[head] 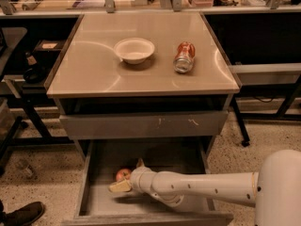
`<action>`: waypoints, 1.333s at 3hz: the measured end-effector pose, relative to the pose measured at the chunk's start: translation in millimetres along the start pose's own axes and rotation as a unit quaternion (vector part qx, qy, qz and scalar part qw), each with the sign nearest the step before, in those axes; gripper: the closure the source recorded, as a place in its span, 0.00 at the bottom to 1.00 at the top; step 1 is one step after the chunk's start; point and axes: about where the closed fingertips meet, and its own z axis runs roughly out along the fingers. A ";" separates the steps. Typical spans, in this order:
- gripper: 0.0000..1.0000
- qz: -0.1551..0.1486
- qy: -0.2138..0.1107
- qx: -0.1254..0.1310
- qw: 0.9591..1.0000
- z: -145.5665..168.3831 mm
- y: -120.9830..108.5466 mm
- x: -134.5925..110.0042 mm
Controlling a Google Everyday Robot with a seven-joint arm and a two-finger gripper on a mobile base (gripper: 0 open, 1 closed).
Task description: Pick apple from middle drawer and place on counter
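Observation:
I expect the drawer (141, 207) to be empty when I lift the apple out, because clear grey drawer bottom (177, 157) can be seen around my arm.
The apple (122, 174), small and red-orange, lies on the grey floor of the open middle drawer (162, 157), towards its left side. My gripper (130, 174) reaches into the drawer from the right on a white arm. It is open, with one tan fingertip (119, 186) in front of the apple and the other (140, 163) behind it, so the apple sits between them. The apple rests on the drawer floor. The beige glossy counter (89, 69) tops the cabinet above.
A white bowl (134, 50) and a red-and-silver soda can (184, 56) lying on its side sit on the counter. A shut grey drawer front (141, 125) with white scratch marks overhangs the open drawer. A shoe (23, 213) shows at the bottom left. Dark desks flank the cabinet.

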 end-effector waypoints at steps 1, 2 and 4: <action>0.00 0.005 0.012 0.004 1.000 0.9 1.5 8.3; 0.00 0.016 0.028 0.004 0.999 2.7 0.5 14.9; 0.42 0.017 0.028 0.004 0.999 2.8 0.5 15.3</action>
